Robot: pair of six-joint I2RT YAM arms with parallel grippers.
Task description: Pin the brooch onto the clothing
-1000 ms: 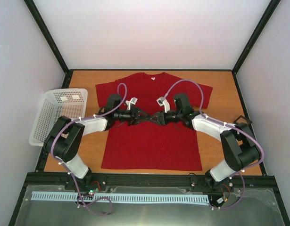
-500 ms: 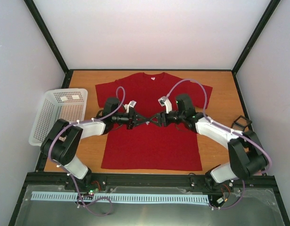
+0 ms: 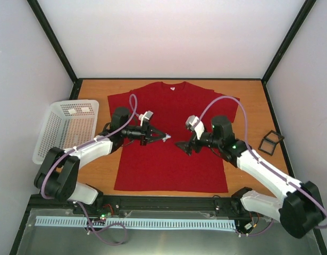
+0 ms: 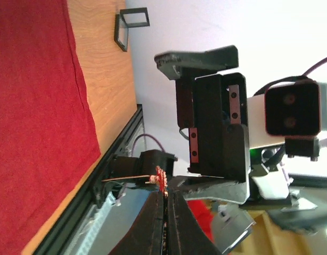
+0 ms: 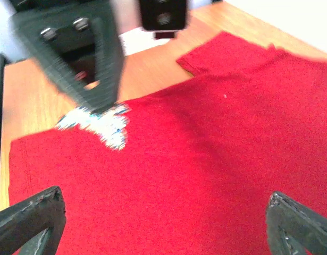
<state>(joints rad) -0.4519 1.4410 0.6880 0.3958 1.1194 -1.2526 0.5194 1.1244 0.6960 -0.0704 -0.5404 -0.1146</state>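
I should take the brooch with my right gripper and then grasp it with my left gripper at a different angle, because the brooch's thin pin sticks out crosswise from my left gripper.
The clothing, a red T-shirt, lies flat on the wooden table. My left gripper hovers over its chest, shut on the brooch, a small silvery piece at the fingertips. In the left wrist view the brooch sticks out of the shut gripper, its thin pin pointing left. My right gripper stands just right of it, open and empty. The right wrist view has the sparkling brooch under the left fingers, above the shirt, with the right gripper spread wide.
A white mesh basket stands at the table's left edge. A small black frame-like stand sits on the bare wood at the right, also in the left wrist view. Black posts and white walls enclose the table.
The two grippers met over the shirt earlier. The left one has shut on the brooch, and the right one has opened wide and drawn back to the right.
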